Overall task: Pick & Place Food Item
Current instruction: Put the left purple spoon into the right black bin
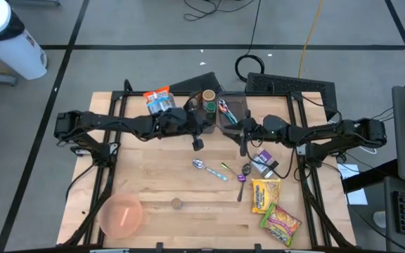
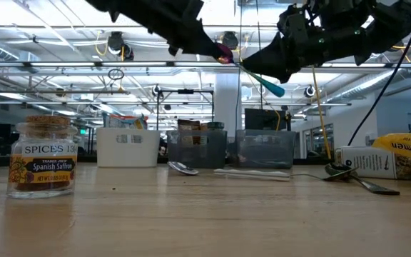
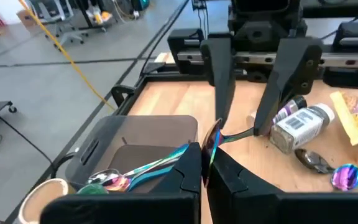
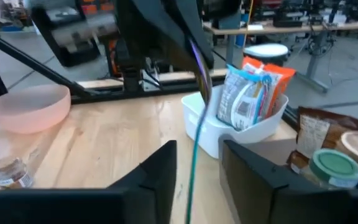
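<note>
The utensil is pinched in my left gripper by its shiny head (image 3: 212,148), so next my right gripper grabs the teal handle (image 2: 270,87) and moves the utensil into the grey bin.
Above the table's middle my two grippers meet, level with each other. My left gripper (image 3: 204,171) is shut on an iridescent utensil with a thin teal handle (image 2: 266,82). My right gripper (image 4: 194,177) is open. Its fingers stand on either side of the utensil's handle (image 4: 191,155), and I cannot tell whether they touch it. Food lies apart from both. A yellow ramen packet and a green and pink packet lie flat at the near right. Snack packs (image 1: 159,102) stand in a white bin at the far left. My left gripper pinches the utensil's shiny head end (image 3: 214,140) between the tips of its two fingers. The fingers come from the table's left, slanting a little down. The utensil is lifted clear of the table and slants down toward the right gripper, its teal end (image 2: 278,90) lowest.
A grey bin (image 1: 234,119) with more iridescent utensils stands just behind the grippers. Spoons (image 1: 200,164) and a small bottle (image 1: 262,163) lie below them. A pink bowl (image 1: 121,214) sits at the near left. A spice jar (image 1: 176,204) stands near the front edge.
</note>
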Controlling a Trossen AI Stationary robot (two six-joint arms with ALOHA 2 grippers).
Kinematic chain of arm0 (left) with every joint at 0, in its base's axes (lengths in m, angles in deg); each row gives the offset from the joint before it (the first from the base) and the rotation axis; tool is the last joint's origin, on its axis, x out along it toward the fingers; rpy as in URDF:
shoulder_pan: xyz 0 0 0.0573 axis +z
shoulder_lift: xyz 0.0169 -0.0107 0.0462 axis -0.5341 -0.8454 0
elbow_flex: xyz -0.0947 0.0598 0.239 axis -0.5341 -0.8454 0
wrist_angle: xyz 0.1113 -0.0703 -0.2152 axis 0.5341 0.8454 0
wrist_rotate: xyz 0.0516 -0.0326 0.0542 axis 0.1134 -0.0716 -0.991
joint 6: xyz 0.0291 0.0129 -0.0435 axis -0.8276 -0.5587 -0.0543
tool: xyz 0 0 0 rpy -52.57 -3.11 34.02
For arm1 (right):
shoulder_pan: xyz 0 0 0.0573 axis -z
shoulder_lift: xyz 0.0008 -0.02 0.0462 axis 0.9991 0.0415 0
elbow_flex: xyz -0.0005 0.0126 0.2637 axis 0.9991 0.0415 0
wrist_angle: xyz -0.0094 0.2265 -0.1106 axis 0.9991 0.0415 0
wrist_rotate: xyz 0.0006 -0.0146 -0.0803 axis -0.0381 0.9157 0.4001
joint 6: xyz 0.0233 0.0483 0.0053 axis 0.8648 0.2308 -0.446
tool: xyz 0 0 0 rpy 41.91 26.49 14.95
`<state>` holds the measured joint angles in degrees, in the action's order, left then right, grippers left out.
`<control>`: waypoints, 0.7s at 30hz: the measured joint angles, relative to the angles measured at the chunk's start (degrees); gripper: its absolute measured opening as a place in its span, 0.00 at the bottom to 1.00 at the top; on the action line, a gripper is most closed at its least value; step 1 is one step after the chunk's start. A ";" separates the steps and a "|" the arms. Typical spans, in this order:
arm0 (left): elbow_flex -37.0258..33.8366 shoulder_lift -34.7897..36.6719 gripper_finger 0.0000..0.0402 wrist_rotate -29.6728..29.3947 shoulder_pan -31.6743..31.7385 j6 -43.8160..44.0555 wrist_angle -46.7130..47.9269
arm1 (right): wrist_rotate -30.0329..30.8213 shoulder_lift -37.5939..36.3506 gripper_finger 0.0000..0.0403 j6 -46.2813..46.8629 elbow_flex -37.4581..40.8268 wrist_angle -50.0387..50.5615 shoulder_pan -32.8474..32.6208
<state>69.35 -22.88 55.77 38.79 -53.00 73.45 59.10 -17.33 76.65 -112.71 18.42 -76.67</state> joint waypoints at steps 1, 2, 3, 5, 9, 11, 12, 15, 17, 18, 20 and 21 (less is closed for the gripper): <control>1.21 0.00 0.01 -0.08 0.00 -0.02 1.71 | 0.01 0.00 0.34 0.13 -0.09 0.70 0.26; 2.31 0.00 0.01 -0.19 0.02 -0.02 3.13 | 0.07 0.00 0.37 0.13 -0.45 2.14 0.39; 3.30 0.00 0.01 -0.20 0.12 0.02 4.78 | 0.23 0.00 0.39 0.03 -1.06 3.70 0.40; 5.14 0.00 0.01 -0.80 0.28 0.82 8.12 | 1.44 0.01 0.44 -1.20 -2.82 7.02 0.14; 7.12 0.00 0.01 -3.88 1.00 5.17 11.44 | 10.58 0.43 0.49 -7.67 -6.56 12.98 -3.25; 7.70 0.00 0.01 -4.81 1.62 8.29 12.49 | 17.43 0.50 0.50 -11.83 -7.73 14.73 -5.40; 7.90 0.00 0.01 -4.93 2.07 9.58 12.71 | 20.66 0.50 0.51 -13.68 -8.34 15.00 -6.48; 7.95 0.00 0.01 -5.01 3.47 13.22 12.78 | 28.85 1.29 0.51 -17.50 -9.50 14.51 -9.35; 7.95 0.00 0.01 -5.05 4.31 15.23 12.85 | 34.18 1.78 0.51 -20.20 -9.64 15.08 -10.91; 7.95 0.00 0.01 -5.10 4.66 16.14 12.81 | 36.84 2.32 0.50 -21.75 -9.67 14.72 -11.46; 7.95 0.00 0.01 -5.15 5.29 17.37 12.48 | 41.24 3.72 0.50 -24.06 -9.85 13.97 -12.07; 7.95 0.00 0.01 -5.18 5.43 17.99 12.13 | 42.59 4.43 0.50 -24.68 -9.83 14.06 -12.27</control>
<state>77.30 -22.88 50.59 44.22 -35.01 85.58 101.69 -12.90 51.97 -122.54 32.48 -88.94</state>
